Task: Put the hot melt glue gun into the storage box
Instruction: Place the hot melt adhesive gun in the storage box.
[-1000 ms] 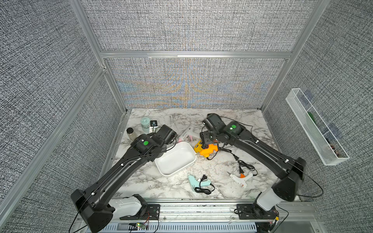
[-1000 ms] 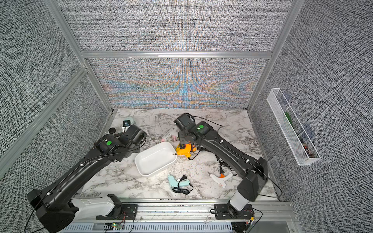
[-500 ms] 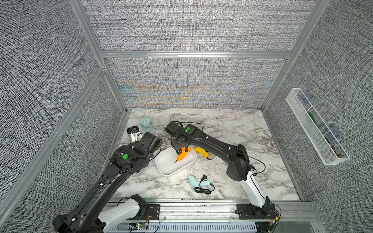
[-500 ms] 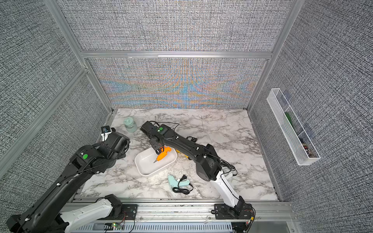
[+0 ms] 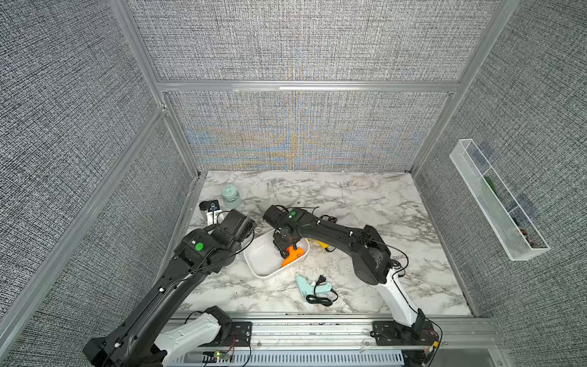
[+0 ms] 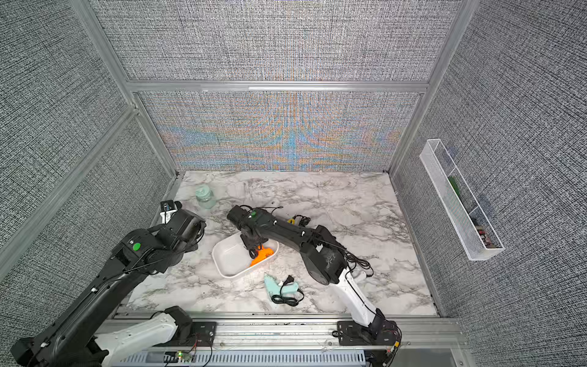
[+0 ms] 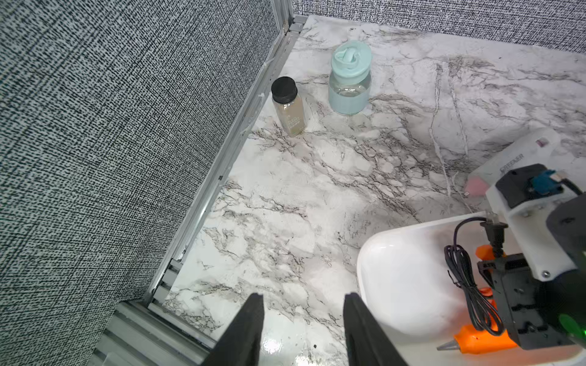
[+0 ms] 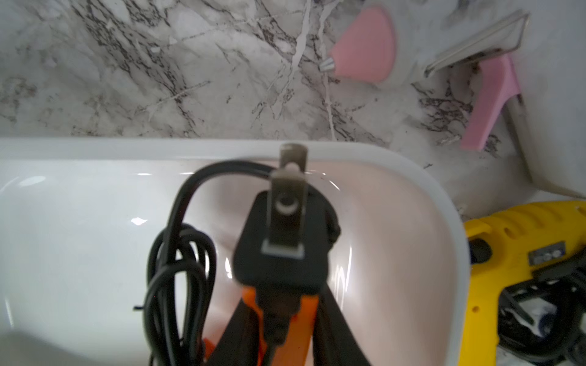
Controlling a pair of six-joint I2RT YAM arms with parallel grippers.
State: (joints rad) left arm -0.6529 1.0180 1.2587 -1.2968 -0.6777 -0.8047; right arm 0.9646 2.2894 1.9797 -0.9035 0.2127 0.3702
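Note:
The orange hot melt glue gun's barrel lies along the storage box's long side. My right gripper should raise and turn it so the barrel lies across the empty middle.
The white storage box lies at the middle of the marble table. An orange hot melt glue gun is inside it at its right end, nozzle pointing to the near rim. My right gripper is shut on the gun's orange body. The gun's black plug and coiled cord hang in front of the camera. I cannot tell whether the gun touches the box floor. My left gripper stands open over bare table just left of the box.
A teal glue gun lies near the front edge. A yellow glue gun and a pink-and-white one lie just outside the box. A black-capped bottle and a teal-lidded jar stand far left. A wire-mesh tray hangs on the right wall.
My right gripper carried the orange glue gun leftward from the table beside the box to inside the box. My left gripper drew back a little from the box's far left corner.

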